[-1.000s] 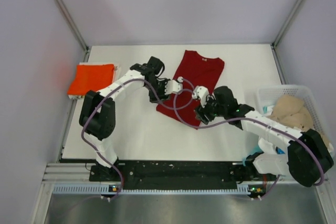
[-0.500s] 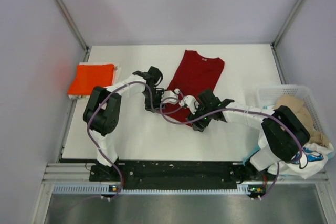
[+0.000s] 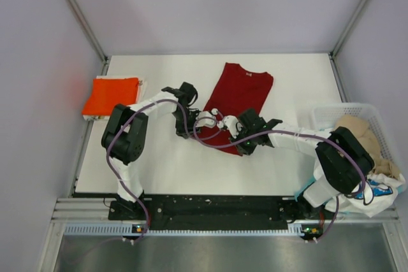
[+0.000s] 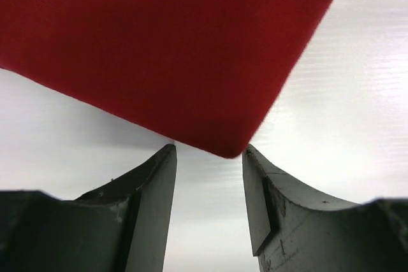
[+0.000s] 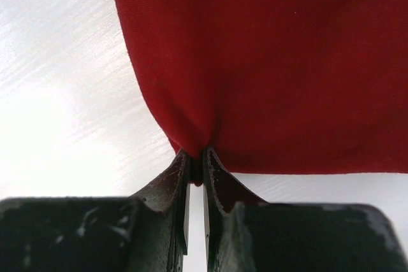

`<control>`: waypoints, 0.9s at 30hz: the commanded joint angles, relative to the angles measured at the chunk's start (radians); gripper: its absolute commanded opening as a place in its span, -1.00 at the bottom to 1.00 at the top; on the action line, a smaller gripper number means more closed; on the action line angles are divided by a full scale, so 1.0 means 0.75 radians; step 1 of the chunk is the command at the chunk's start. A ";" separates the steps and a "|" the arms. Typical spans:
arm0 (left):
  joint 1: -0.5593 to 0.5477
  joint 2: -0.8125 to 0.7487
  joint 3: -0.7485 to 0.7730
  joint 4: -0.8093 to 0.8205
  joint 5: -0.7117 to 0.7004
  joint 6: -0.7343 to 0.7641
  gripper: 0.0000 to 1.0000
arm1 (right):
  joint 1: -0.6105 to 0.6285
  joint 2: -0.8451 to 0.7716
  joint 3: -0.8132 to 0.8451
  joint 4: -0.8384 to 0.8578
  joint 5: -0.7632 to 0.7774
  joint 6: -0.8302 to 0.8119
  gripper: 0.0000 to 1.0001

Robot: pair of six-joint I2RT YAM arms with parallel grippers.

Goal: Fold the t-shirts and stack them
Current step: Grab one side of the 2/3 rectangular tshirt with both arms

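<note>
The dark red t-shirt's corner [image 4: 232,149] only just reaches the ends of my left gripper's open fingers, so my left gripper should move further over the hem [image 4: 199,137] beside it and close before it folds.
A dark red t-shirt [image 3: 237,101] lies flat in the middle of the table, collar at the far end. My right gripper [image 3: 238,146] is shut on the near hem of the dark red t-shirt [image 5: 274,62], cloth pinched between its fingertips [image 5: 180,165]. My left gripper [image 3: 203,122] is open at the shirt's near-left corner, and the corner of the dark red t-shirt [image 4: 159,42] sits just past its fingertips [image 4: 167,157], ungripped. A folded orange-red t-shirt [image 3: 111,95] rests at the far left. Beige and white printed shirts [image 3: 357,137] fill the basket.
A white lattice basket [image 3: 326,116] stands at the table's right edge, with cloth spilling over its near side [image 3: 376,189]. The table's left border [image 3: 89,138] runs close to the folded shirt. Purple cables [image 3: 210,138] loop from both arms over the shirt's near end.
Both arms came down to the shirt's near end. The right gripper closed on the hem. The left gripper stays open at the corner.
</note>
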 commanded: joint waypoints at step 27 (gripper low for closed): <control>-0.192 -0.175 0.133 -0.316 0.520 0.181 0.10 | -0.013 -0.067 -0.053 0.005 0.003 0.012 -0.99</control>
